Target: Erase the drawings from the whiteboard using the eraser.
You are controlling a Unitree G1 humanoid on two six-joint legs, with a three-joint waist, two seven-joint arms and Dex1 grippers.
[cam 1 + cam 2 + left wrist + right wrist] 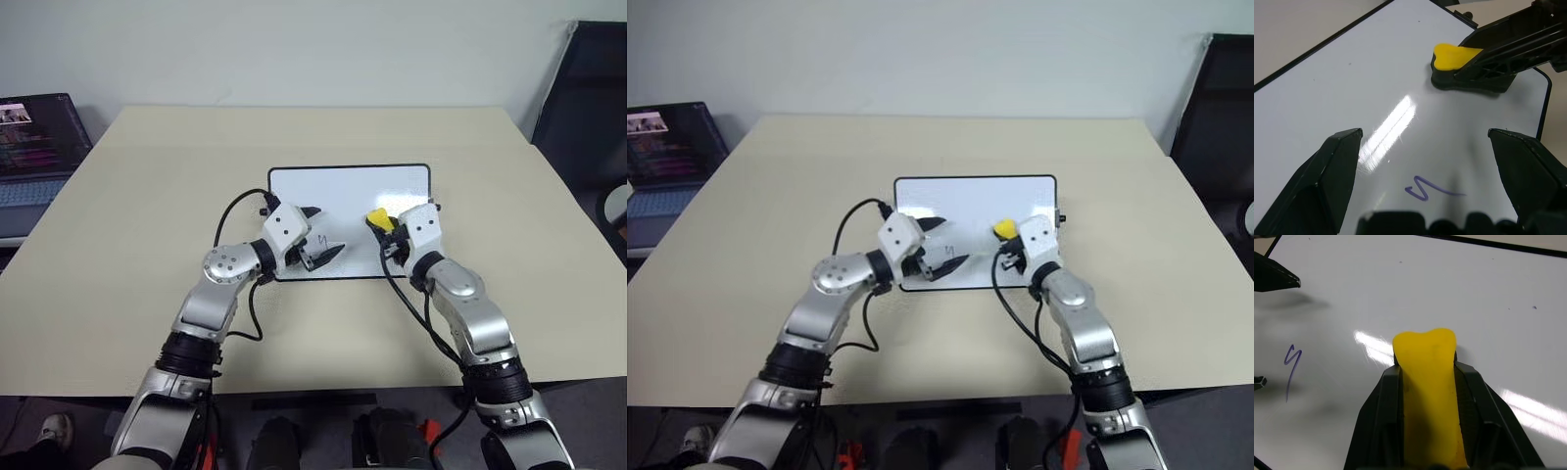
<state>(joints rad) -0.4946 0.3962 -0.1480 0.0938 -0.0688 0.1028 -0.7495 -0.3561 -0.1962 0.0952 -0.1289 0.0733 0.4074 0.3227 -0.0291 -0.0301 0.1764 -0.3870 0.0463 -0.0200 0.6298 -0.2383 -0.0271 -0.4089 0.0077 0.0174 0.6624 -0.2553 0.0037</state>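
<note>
The robot's left gripper has its open fingers on either side of the purple squiggle [322, 241], so it should back away while the right gripper sweeps the eraser over the squiggle.
The whiteboard [343, 191] lies flat on the beige table, its black frame facing me. My right gripper [385, 227] is shut on the yellow eraser [378, 218], whose dark underside rests on the board's right half [1425, 357]. The only drawing, a thin purple squiggle [1430, 188], sits on the board's lower left part, to the eraser's left [1290, 364]. My left gripper [326, 232] is open over that part of the board, its two black fingers [1327, 171] spread to either side of the squiggle. The rest of the white surface looks blank.
The table [147, 245] stretches wide around the board. An open laptop [34, 147] stands off the table's left side. A dark chair [588, 98] is at the far right. Black cables loop from both wrists.
</note>
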